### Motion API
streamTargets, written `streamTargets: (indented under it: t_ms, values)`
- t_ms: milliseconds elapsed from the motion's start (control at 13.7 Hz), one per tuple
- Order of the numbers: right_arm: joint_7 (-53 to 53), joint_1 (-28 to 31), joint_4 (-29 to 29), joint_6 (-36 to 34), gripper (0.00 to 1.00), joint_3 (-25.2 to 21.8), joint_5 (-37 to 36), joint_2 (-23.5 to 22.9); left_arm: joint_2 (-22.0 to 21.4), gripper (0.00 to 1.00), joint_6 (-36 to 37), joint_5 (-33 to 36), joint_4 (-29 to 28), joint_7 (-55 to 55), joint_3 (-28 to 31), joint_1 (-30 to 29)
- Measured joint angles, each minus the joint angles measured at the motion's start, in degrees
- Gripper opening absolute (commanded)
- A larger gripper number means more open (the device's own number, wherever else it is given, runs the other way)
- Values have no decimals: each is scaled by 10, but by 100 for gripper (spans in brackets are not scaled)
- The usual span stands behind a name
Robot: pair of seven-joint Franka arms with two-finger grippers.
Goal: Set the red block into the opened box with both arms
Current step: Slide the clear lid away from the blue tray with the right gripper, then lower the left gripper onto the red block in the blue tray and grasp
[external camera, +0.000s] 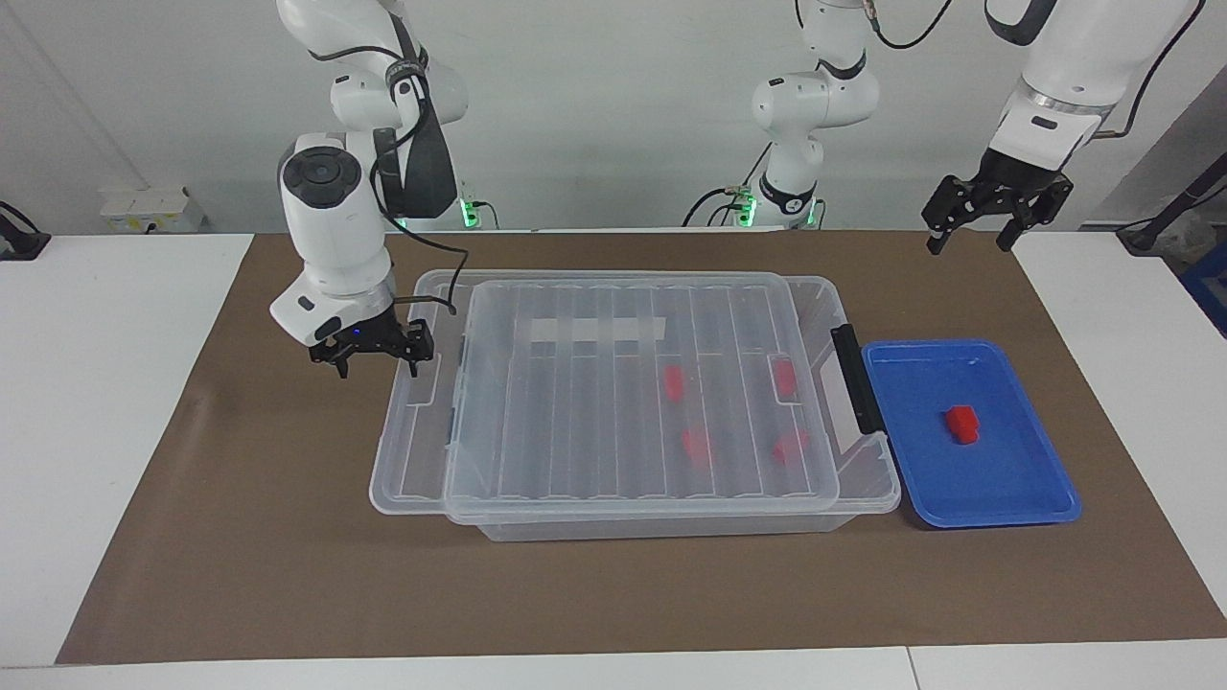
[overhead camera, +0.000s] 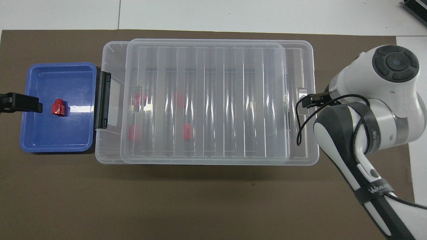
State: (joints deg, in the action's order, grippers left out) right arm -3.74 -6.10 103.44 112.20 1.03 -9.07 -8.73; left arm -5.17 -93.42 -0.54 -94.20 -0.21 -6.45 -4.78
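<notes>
The ribbed lid sits shifted along the clear box. The lid will move straight and stay level, hanging over, when I pull its end tab.
One red block lies in the blue tray. The clear box holds several more red blocks under its ribbed lid. The lid sits shifted toward the right arm's end, so a strip of the box by the black handle is uncovered. My right gripper is open at the lid's overhanging end, one finger at its end tab. My left gripper hangs open over the tray's outer edge.
A brown mat covers the table under the box and tray, with white table surface around it. The tray stands against the box's handle end. The right arm's elbow and forearm reach over the mat beside the box.
</notes>
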Motion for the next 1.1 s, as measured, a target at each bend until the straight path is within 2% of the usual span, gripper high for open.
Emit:
streamTargets:
  t_ms: [366,733,879,1099]
  values:
    - [119,31,0,0,100,0,0,0,0,100,0,0,-1,-2,2,-5]
    - [232,57,0,5,100,0,-1,0,8,100,-29,0,-12,3,6,-51]
    - [281,69,0,8,100,0,-1,0,32,100,-55,0,-17,17,7,-58]
    - [336,84,0,13,100,-1,-1,0,95,100,-124,0,-25,89,8,-79]
